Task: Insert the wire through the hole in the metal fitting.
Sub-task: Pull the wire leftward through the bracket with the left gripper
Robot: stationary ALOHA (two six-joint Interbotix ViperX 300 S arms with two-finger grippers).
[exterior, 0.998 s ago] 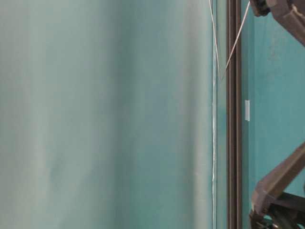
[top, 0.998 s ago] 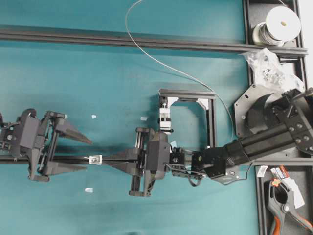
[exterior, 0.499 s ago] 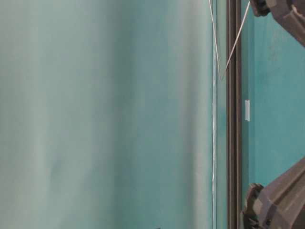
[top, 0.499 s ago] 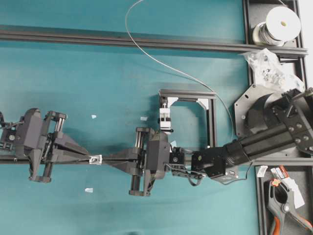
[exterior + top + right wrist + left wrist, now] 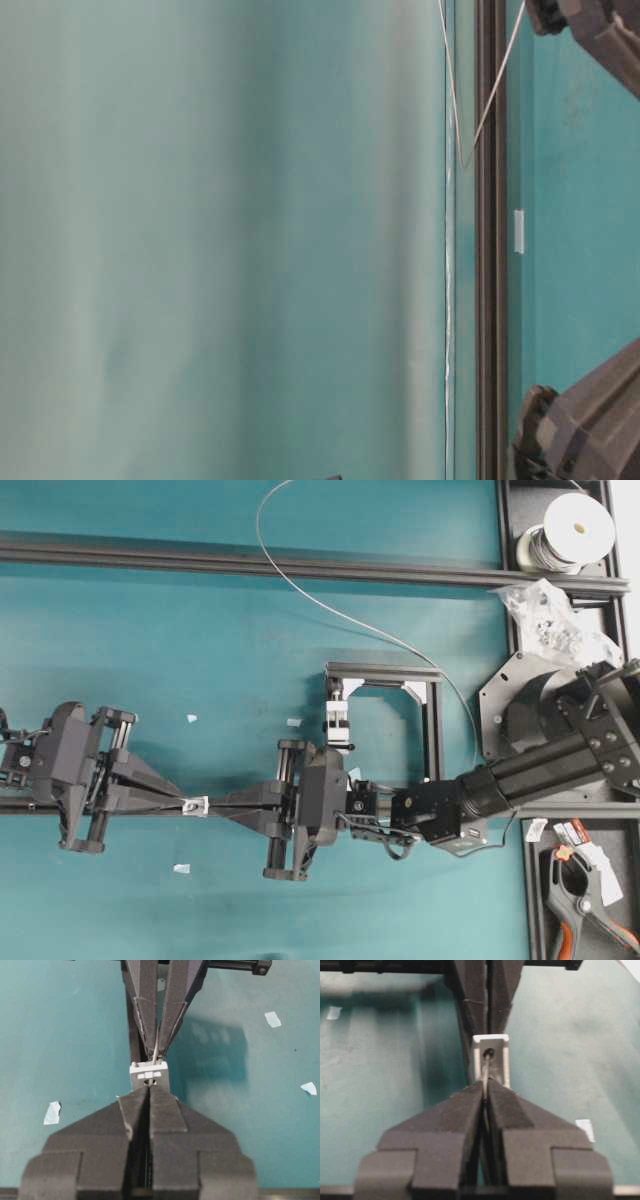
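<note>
The robot's right gripper is pinching the wire up against the metal fitting [image 5: 197, 806], so next the right gripper opens before the left gripper pulls the wire end [image 5: 155, 1054] farther through.
The tiny square metal fitting [image 5: 197, 804] [image 5: 506, 1060] [image 5: 162, 1077] stands on a dark rail between two sets of fingertips. The thin silvery wire [image 5: 350, 620] [image 5: 493, 90] loops across the table and disappears behind the right arm. My right gripper [image 5: 212, 802] [image 5: 149, 1087] is shut, tips against the fitting at hole height, apparently pinching the wire there. A short wire end [image 5: 486, 1067] [image 5: 155, 1052] comes out of the hole on the far side. My left gripper [image 5: 183, 802] [image 5: 485, 1089] is shut on that end, close to the fitting.
A wire spool [image 5: 570, 530] and a plastic bag of parts [image 5: 550, 620] sit at the back right. A black frame holds a white-and-black block [image 5: 340, 720]. An orange-handled clamp [image 5: 580, 900] lies front right. Tape scraps [image 5: 192, 719] dot the mat. A long rail [image 5: 250, 565] crosses the back.
My left gripper's fingers, spread wide one second ago, have shut on the wire end beside the fitting and have stayed so since. The right gripper and fitting have not moved.
</note>
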